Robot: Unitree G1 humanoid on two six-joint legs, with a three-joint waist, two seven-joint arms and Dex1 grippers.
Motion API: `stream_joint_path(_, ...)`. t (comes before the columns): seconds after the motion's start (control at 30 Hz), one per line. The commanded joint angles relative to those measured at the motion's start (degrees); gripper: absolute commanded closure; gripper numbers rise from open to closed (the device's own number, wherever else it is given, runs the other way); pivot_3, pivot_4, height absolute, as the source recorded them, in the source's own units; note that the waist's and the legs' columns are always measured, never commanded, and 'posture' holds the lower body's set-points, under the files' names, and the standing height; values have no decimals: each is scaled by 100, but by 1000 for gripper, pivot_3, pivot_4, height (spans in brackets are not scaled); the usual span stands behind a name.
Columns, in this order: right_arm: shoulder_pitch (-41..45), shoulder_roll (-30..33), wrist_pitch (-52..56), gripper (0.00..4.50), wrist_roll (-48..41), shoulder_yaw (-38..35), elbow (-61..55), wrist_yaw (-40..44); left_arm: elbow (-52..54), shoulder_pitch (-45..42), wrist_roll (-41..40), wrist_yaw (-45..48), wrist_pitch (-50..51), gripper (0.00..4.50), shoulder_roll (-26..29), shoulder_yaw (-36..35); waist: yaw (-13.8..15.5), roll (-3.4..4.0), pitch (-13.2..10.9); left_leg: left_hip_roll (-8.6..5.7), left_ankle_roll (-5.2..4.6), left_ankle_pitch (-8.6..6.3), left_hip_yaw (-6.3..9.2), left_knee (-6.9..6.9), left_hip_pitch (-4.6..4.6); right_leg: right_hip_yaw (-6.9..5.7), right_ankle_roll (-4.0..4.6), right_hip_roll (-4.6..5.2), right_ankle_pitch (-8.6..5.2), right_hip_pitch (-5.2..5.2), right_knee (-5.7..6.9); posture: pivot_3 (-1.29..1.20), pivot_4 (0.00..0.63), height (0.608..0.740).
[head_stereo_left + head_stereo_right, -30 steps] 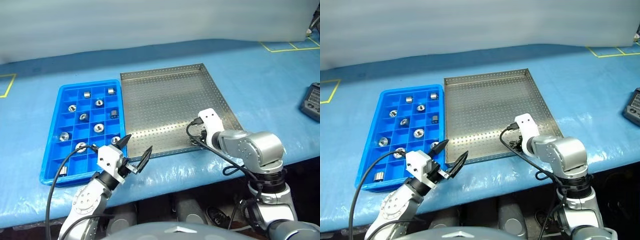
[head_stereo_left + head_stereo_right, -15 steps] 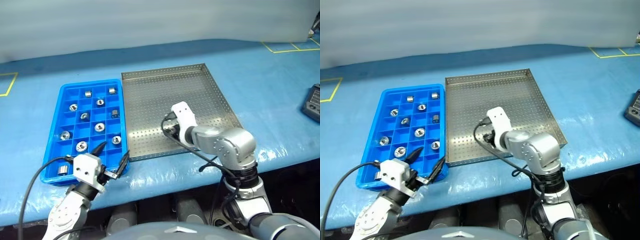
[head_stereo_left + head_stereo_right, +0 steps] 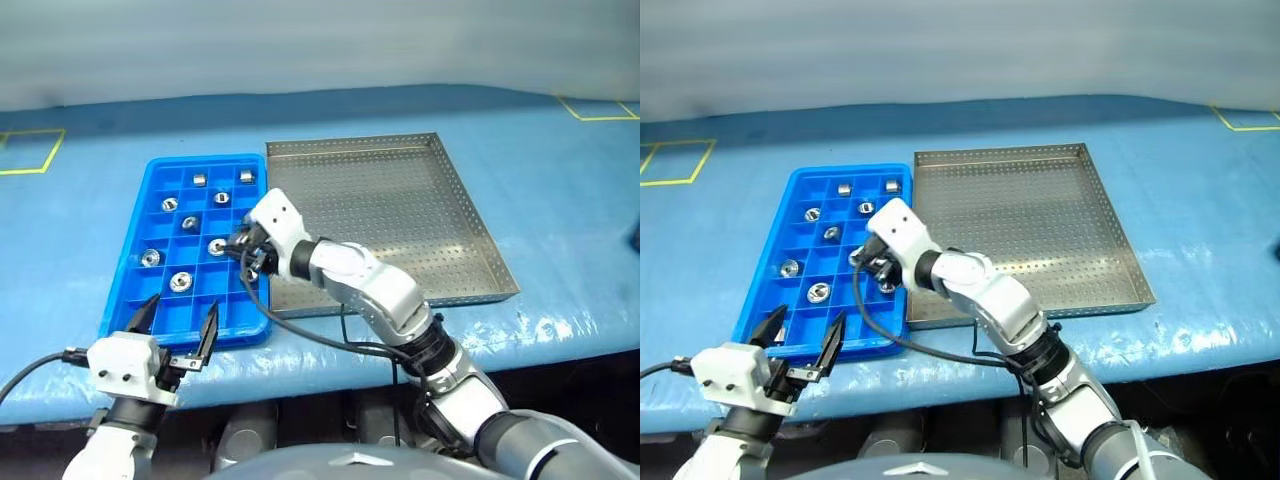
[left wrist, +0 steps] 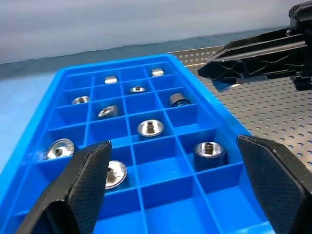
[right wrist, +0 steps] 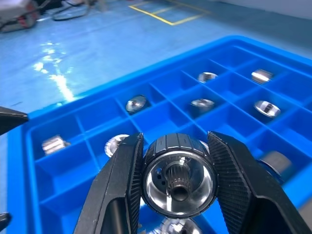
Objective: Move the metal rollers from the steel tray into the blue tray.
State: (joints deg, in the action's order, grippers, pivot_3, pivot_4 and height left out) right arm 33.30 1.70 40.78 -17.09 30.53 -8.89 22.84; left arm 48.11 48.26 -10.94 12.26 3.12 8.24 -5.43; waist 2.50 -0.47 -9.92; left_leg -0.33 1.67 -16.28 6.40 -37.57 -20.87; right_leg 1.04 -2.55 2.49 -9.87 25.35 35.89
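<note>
An empty near-edge compartment of the blue tray point(image 4: 176, 212) is diagonal to filled ones point(image 4: 209, 152). My right gripper should keep carrying its metal roller there and let it go.
The blue tray point(image 3: 128, 290) lies left of the steel tray point(image 3: 400, 200) on the blue-covered table. Several metal rollers point(image 3: 181, 282) sit singly in its square compartments. My right gripper point(image 5: 179, 178) is shut on one more shiny metal roller point(image 5: 179, 170), held by its ribbed side just above the compartments on the blue tray's right side. From the head, that gripper point(image 3: 245, 247) reaches in across the steel tray's near left corner. My left gripper point(image 3: 185, 302) stands open with nothing in it at the blue tray's near edge, its fingers point(image 4: 83, 185) wide apart.
Yellow tape marks point(image 3: 30, 150) lie on the table cover at the far left and far right point(image 3: 600, 108). The table's front edge runs just below both trays. A black cable point(image 3: 300, 335) loops from my right wrist over the steel tray's near edge.
My right arm swung left from the steel tray's near edge to over the blue tray, carrying the roller. My left gripper drew back to the blue tray's near edge. The camera shifted.
</note>
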Motion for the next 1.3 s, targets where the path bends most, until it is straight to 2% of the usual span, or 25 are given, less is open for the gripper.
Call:
stream_joint_path(0.03,110,-188,-533,2802,80,248,171,525,361,409,175,-134,-405,0,-185,-9,72,-2,-2,0,0,0,0,0,0,0,0,0,0,-1,-1,432,150,740)
stream_joint_path(0.27,-42,-364,-623,2802,154,444,613,1035,327,1011,352,-170,-819,0,-429,347,400,-9,-6,0,1,-1,7,0,-10,-8,5,0,-5,8,0,484,150,740)
stream_joint_path(0.53,-315,-229,-385,2802,325,382,926,1157,243,966,351,-104,-773,0,-314,507,590,-9,-6,0,2,-1,8,0,-19,-11,6,0,-6,16,0,455,150,740)
stream_joint_path(0.8,-531,-78,47,121,298,-59,526,895,190,526,178,68,-465,0,-8,445,609,-7,-6,-1,2,-1,8,-3,-21,-14,6,2,-7,16,0,370,150,740)
stream_joint_path(1.0,-554,-208,392,28,-298,-1041,-253,751,143,-112,-310,260,-120,0,364,-148,490,0,-10,0,3,-1,11,-4,-24,-18,6,1,-7,19,2,251,150,740)
stream_joint_path(1.17,-624,-17,308,28,-132,-1557,-604,312,-159,-1270,-461,72,298,0,665,-887,234,5,-7,1,6,1,13,-3,-18,-23,8,0,-7,10,2,132,150,740)
stream_joint_path(1.3,-860,224,253,28,-37,-1751,-833,79,-474,-2203,-403,12,733,0,959,-1101,-21,0,-1,0,13,5,13,-4,-9,-21,6,1,-2,-2,2,48,150,740)
